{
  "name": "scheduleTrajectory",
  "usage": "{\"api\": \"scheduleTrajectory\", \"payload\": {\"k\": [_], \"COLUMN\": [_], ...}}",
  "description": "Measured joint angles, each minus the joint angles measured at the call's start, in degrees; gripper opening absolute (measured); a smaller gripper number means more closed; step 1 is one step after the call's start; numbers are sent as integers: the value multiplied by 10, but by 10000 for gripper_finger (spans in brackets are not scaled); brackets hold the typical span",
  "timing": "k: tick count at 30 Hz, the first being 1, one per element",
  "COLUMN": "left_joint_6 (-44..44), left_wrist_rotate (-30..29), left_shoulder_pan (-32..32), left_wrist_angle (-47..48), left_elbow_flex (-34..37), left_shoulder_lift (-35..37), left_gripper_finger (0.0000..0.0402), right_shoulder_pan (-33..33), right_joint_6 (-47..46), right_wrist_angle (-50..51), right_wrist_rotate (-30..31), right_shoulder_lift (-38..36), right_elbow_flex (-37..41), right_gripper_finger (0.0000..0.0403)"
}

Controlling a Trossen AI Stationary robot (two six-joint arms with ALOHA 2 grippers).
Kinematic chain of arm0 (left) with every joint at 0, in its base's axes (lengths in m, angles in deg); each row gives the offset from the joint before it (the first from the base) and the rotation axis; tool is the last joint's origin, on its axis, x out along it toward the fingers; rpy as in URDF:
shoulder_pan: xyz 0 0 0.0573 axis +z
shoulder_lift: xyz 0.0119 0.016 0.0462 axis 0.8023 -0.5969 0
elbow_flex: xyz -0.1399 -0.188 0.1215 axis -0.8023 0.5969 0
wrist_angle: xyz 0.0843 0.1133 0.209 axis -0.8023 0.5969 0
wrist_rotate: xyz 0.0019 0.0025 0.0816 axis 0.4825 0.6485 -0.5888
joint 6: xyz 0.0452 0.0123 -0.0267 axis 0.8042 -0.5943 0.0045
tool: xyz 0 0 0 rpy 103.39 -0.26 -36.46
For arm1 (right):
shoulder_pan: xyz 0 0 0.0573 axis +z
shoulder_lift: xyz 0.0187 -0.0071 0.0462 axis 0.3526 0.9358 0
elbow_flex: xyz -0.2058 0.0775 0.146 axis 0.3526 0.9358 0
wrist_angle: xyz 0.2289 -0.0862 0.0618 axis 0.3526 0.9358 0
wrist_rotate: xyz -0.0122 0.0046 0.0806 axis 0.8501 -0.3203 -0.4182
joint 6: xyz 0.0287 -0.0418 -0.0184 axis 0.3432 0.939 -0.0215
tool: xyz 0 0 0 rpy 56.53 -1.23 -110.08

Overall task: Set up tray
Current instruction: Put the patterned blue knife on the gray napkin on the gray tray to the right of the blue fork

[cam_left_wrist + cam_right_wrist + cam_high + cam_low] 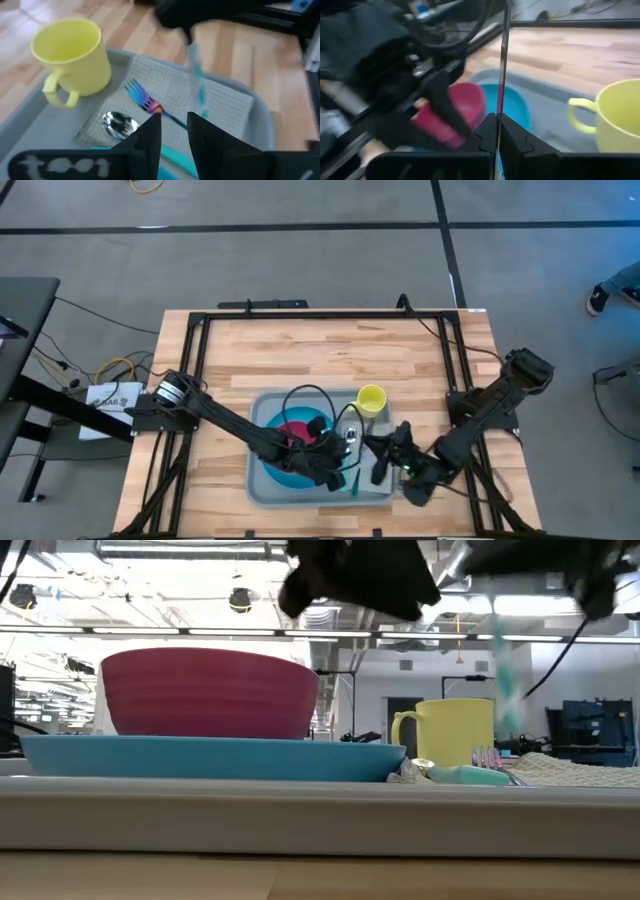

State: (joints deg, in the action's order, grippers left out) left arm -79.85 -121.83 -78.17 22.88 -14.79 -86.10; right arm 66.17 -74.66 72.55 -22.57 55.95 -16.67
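Note:
Next, my right gripper moves back and lays the teal-handled utensil (199,84) flat beside the fork, because the utensil is hanging upright close to my left gripper.
The grey-blue tray (258,412) sits at the table's near middle. On it are a blue plate (200,757) carrying a red bowl (205,692), a yellow mug (72,52), and a grey cloth (227,102). A rainbow-tined fork (144,101) and a spoon (119,122) lie on the cloth. My right gripper (497,127) hangs over the cloth, shut on a teal-handled utensil (199,85). My left gripper (175,127) hovers over the tray beside the plate, fingers a little apart and holding nothing, with the fork's handle below it. My right gripper pinches the thin utensil between its two fingers partway along the utensil (192,49), coming from the right and pointing left, nearly level. The utensil hangs below the fingers, lifted clear, with its teal part (508,690) lowest, above the cloth.
The table (330,350) has open wood on the far half and to the tray's left. A black frame (300,313) runs round the table's edges. The mug stands close behind the hanging utensil. Both arms crowd the tray's right half.

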Motion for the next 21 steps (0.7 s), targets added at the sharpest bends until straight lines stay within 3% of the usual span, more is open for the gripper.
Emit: {"api": "scheduleTrajectory", "payload": {"k": [5,11,13,18,21], "left_joint_6": [28,49,49,54,58], "left_wrist_rotate": [4,2,-2,-44,-78], "left_shoulder_pan": [-10,-17,-19,-21,-20], "left_wrist_angle": [72,181,206,255,268], "left_elbow_flex": [0,0,0,0,0], "left_shoulder_lift": [59,154,184,235,249], "left_gripper_finger": [80,80,80,80,80], "right_shoulder_pan": [52,86,92,94,90], "right_joint_6": [-19,-216,-291,-389,-398], "right_wrist_angle": [68,275,300,212,124], "right_wrist_rotate": [-10,-28,-34,-110,-110], "right_shoulder_lift": [-96,-172,-177,-156,-147], "right_elbow_flex": [-1,1,21,95,131], "right_gripper_finger": [1,1,0,0,0]}}
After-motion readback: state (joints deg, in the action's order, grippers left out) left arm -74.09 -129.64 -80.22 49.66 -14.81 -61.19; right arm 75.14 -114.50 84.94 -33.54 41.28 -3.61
